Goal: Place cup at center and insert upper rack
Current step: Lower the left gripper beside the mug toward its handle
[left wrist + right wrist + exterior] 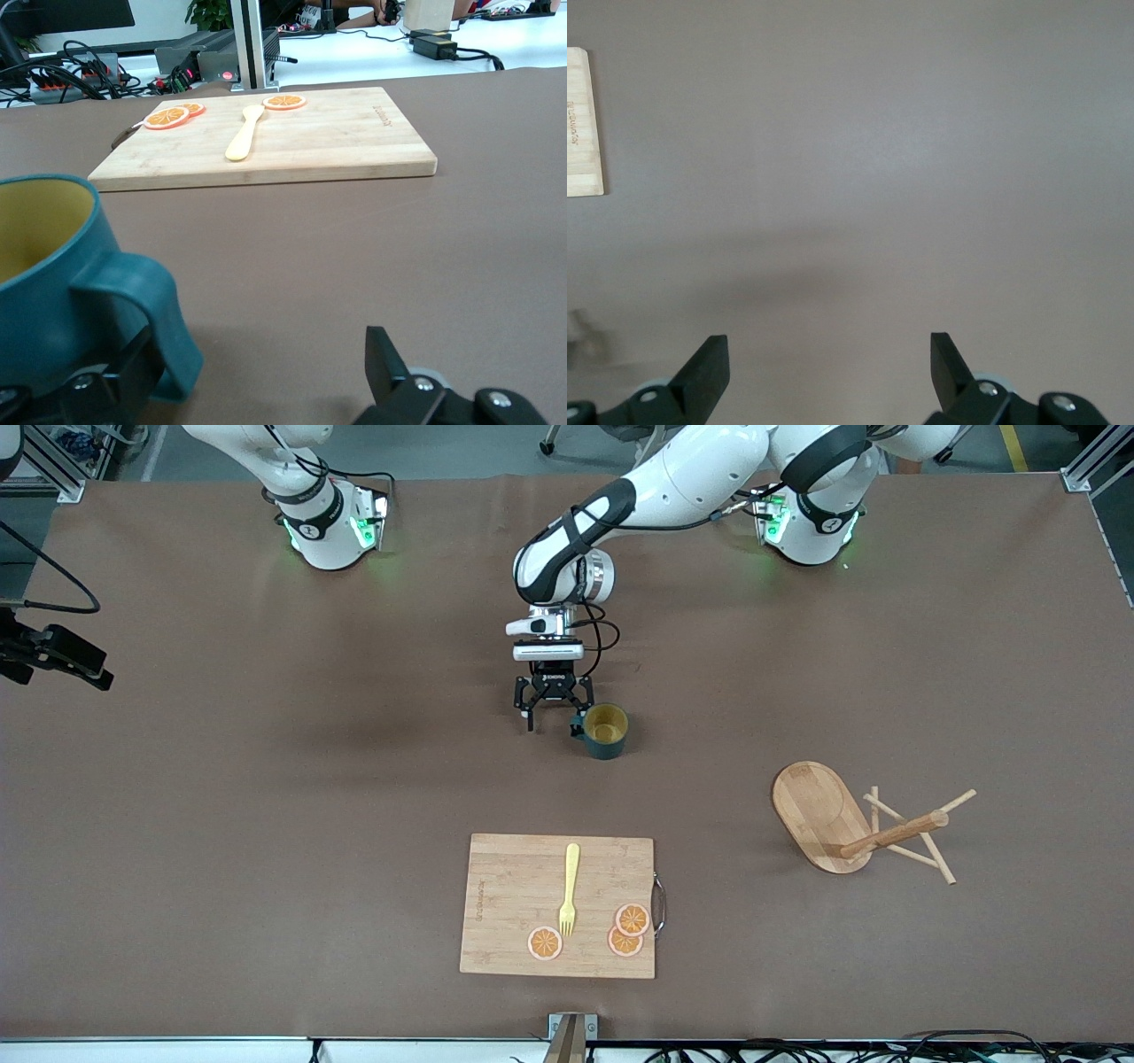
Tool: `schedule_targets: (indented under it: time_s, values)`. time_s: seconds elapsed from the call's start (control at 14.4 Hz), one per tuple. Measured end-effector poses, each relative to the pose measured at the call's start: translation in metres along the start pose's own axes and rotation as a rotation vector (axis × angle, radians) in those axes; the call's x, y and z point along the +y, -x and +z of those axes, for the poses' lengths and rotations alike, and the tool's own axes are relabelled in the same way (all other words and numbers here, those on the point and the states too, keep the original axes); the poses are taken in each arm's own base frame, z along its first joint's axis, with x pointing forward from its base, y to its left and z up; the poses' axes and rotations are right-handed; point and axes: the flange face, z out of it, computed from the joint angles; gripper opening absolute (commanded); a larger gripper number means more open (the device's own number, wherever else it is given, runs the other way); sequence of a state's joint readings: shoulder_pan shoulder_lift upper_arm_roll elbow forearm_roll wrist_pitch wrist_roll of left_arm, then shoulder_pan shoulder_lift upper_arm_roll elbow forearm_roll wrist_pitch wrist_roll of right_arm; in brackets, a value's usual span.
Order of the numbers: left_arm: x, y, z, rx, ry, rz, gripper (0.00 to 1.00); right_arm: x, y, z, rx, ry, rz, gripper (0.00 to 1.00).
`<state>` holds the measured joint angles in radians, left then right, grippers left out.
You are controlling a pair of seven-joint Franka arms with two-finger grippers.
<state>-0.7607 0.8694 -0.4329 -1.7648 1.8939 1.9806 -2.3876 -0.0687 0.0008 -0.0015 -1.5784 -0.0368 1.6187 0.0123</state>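
My gripper will tip the dark teal cup [606, 748] sideways by its handle and should find it empty, as the cup's yellow inside [606, 726] shows down to the bottom.
The dark teal cup [606, 731] with a yellow inside stands upright mid-table. My left gripper [553, 721] is low beside it, open, one finger next to the handle. In the left wrist view the cup [53, 266] fills one corner and its handle reaches into the gap of the left gripper [263, 354]; nothing is gripped. The rack [819, 815], a wooden mug tree, stands upright on its base toward the left arm's end, nearer the front camera than the cup. My right gripper [828, 341] hangs open over bare table and shows at the left edge of the front view.
A bamboo cutting board [514, 903] lies near the table's front edge with a yellow fork [569, 890] and three orange slices [633, 919] on it. The same board [354, 142] faces the left wrist camera, and its edge [583, 124] shows in the right wrist view.
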Motion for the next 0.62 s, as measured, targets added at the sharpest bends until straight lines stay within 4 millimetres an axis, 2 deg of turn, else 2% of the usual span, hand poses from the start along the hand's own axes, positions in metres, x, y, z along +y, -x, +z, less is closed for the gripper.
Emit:
schedule_targets:
  time_s: [0.35,0.42,0.56,0.62]
  values:
    - [0.004,-0.004,0.005,0.008,0.002,-0.011,1.00,0.001,0.000,0.000,0.000,0.000,0.001,1.00]
    - [0.003,-0.002,0.008,0.009,-0.001,-0.008,0.95,0.001,0.000,0.000,-0.001,0.000,0.001,1.00]
    - [0.001,0.003,0.013,0.005,-0.009,-0.003,0.78,0.001,0.000,0.000,-0.001,0.000,0.001,1.00]
    - [0.000,0.006,0.015,0.003,-0.011,-0.002,0.64,0.001,0.000,0.000,-0.002,0.000,0.001,1.00]
